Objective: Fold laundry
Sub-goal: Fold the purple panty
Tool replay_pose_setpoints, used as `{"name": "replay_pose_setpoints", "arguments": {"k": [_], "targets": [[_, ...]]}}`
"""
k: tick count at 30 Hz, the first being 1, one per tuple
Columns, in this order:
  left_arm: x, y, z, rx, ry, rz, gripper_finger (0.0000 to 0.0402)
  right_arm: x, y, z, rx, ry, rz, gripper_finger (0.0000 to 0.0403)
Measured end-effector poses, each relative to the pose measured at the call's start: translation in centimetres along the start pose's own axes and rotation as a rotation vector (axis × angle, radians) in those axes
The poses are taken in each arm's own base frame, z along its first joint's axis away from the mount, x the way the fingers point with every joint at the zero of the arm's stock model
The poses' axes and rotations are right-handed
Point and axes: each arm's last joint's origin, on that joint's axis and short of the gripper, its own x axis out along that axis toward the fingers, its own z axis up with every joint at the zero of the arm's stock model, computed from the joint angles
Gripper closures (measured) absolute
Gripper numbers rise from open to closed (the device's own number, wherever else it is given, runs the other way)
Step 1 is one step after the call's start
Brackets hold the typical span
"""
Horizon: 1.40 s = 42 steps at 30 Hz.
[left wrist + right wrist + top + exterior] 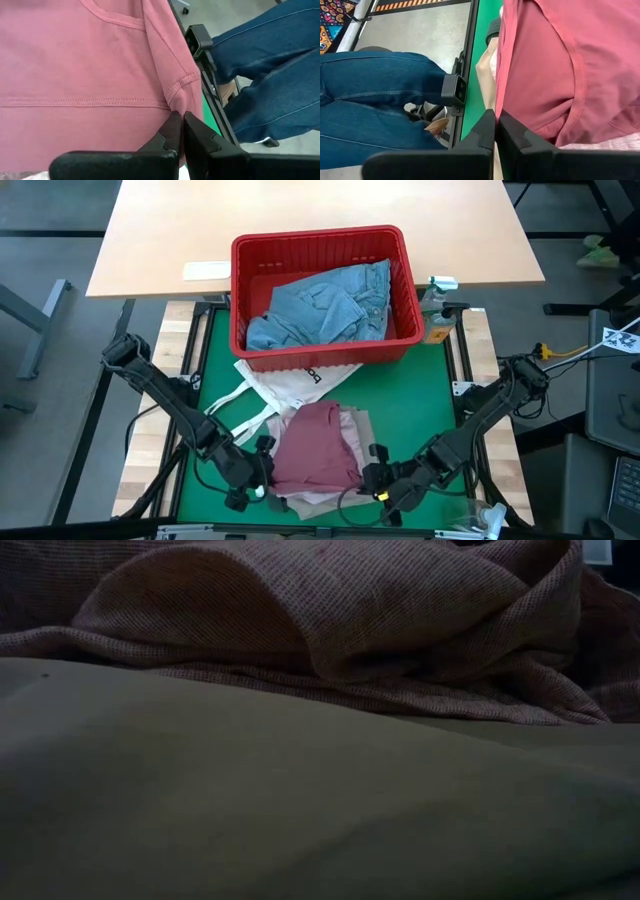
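Observation:
I should open my right gripper and take the pink panty where the seam and the side edge meet, because the pink panty's curved seam (579,70) hangs apart from the side edge in my right gripper.
A pink panty (315,445) lies spread over beige cloth (356,430) on the green mat (420,400), near the table's front edge. My left gripper (257,477) is shut at the panty's near left corner and my right gripper (380,476) is shut at its near right corner. In the wrist views the pink panty (75,65) (560,65) fills the space beyond each pair of fingers. A paler mottled pink cloth (605,145) also lies under it. The low view shows only cloth right in front of it. My left gripper pinches the pink panty's edge beside a stitched hem (174,102) between its two shut fingers. The fingers slant down from the table's near left. The cloth runs smooth away from them. My right gripper pinches the pink panty's side edge (512,120) between its two shut fingers, slanting down from the table's near right. A curved seam (576,75) runs just beyond. The cloth spreads away with soft folds.
A red basket (310,238) with light blue jeans (325,310) stands at the far middle, and a white tote bag (285,385) lies in front of it. A person's legs in blue jeans (270,75) (370,100) are just past the table's near edge.

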Motion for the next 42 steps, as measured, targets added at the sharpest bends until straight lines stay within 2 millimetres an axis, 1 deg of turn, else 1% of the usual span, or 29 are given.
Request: {"name": "replay_pose_setpoints", "arguments": {"k": [7,11,14,20,23,25,28,35,37,42], "targets": [[0.0,-0.2,0.0,0.003,-0.004,-0.007,0.0396,0.0,0.2,0.0,0.006,0.016,0.047,0.0395],[0.0,-0.2,0.0,0.002,-0.004,-0.006,0.0386,0.0,0.6,0.3,0.090,0.011,0.110,0.0388],[0.0,-0.1,-0.1,0.001,-0.002,0.014,0.0361,0.0,0.6,0.3,0.143,0.023,0.124,0.0359],[0.0,-0.2,-0.1,-0.049,0.002,-0.004,0.0308,0.0,0.4,-0.1,0.269,0.062,0.090,0.0282],[-0.1,-0.6,-0.3,-0.041,0.008,-0.021,0.0295,0.0,0.2,-0.2,0.283,0.073,0.065,0.0256],[-0.1,-0.8,-0.4,-0.034,0.007,-0.025,0.0293,0.2,0.1,-0.3,0.281,0.057,0.031,0.0246],[-0.2,-1.1,-0.4,-0.026,0.007,-0.029,0.0292,0.9,-0.1,-0.4,0.265,0.011,-0.038,0.0240],[-0.2,-1.0,-0.4,-0.026,-0.011,0.006,0.0291,3.4,-0.7,-1.3,0.127,0.028,-0.139,0.0244],[-0.2,-0.9,-0.3,-0.026,-0.022,0.030,0.0291,3.9,-1.3,-1.4,0.108,0.046,-0.166,0.0244],[-0.2,-0.8,-0.3,-0.026,-0.029,0.044,0.0291,4.3,-2.5,-1.1,0.102,0.075,-0.208,0.0244]]}}
